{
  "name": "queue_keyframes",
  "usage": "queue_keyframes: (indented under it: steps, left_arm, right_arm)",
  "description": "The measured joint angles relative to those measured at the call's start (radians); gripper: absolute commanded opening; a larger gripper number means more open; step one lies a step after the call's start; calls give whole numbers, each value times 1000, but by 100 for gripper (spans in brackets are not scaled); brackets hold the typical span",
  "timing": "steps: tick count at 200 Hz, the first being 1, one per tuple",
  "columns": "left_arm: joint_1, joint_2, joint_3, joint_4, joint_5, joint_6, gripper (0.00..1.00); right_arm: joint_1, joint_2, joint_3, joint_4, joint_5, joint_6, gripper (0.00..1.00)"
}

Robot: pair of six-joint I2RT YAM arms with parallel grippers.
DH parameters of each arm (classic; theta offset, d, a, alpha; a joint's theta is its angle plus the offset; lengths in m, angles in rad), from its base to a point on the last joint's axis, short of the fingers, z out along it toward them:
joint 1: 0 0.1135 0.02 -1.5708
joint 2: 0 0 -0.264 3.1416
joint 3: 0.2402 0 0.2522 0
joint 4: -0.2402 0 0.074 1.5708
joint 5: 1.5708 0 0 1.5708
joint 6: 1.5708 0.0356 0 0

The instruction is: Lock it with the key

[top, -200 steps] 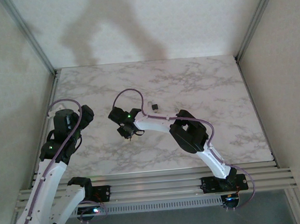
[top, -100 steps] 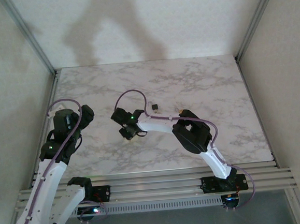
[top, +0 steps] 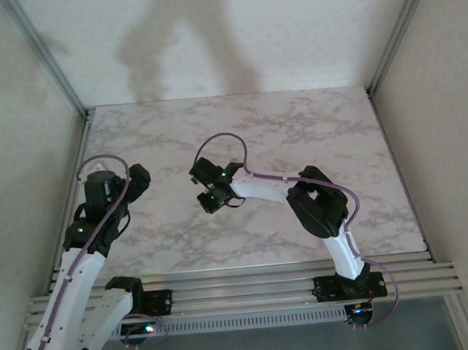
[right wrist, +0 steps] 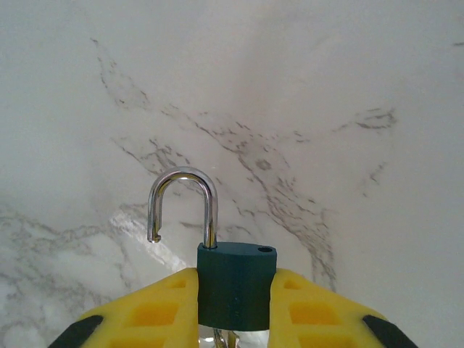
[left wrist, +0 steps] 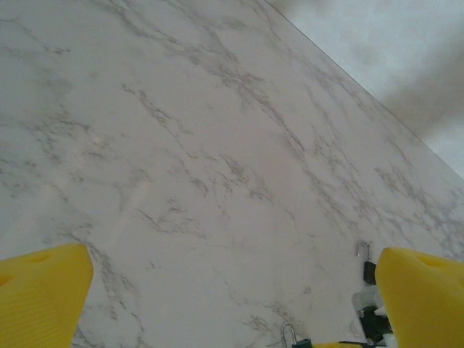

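Observation:
The dark green padlock's shackle stands clear of my right gripper's fingers. My left gripper keeps going, open, toward the shackle and closes there.
A dark green padlock stands upright between the yellow fingers of my right gripper, which is shut on its body. Its silver shackle is swung open, the free end hanging at the left. Something thin and metallic pokes out under the lock body; I cannot tell if it is the key. From above, my right gripper hovers over the middle of the marble table. My left gripper is at the left, its jaws open with nothing between them. The same shackle shows low in the left wrist view.
A small black item with a silver loop lies on the table just beyond my right gripper, seen from the left wrist. Metal frame posts and white walls enclose the table. The front rail runs along the near edge.
My right arm has carried the padlock a little to the right and away from me. Its forearm now covers the small black item in the top view. The left arm has stayed put.

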Motion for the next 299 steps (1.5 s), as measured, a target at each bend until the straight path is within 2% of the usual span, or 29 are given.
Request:
queue_keyframes:
  steps: [54,129,148,188,213,238,263,299]
  left_arm:
    - [-20,51,-185,158,214,-95,100]
    - [-202,204,-202,379,269,-224,100]
    - [-243,266,-209,440,282,-257,97]
    - [-323,377,-212,553,314,-325,89]
    - [-354,410,-212,615,324,-358,80]
    - [-382,441,-212,672,331,-390,65]
    - [-402,471,-214,711,340,-419,54]
    - [-412,484,-220,746,350,-442,45]
  right_arm:
    - [-45,-104,-61,21,-66,-12,22]
    - [-58,-256,-134,22,-126,-36,21]
    - [-61,-293,-163,22,-129,-38,21]
    - [-63,-345,-219,41,-152,-38,21]
    - [-63,-361,-234,54,-160,-37,21]
    - [-63,-373,-248,75,-177,-37,21]
    - [-63,-377,-256,82,-182,-37,21]
    - [-63,-380,-266,89,-197,-37,21]
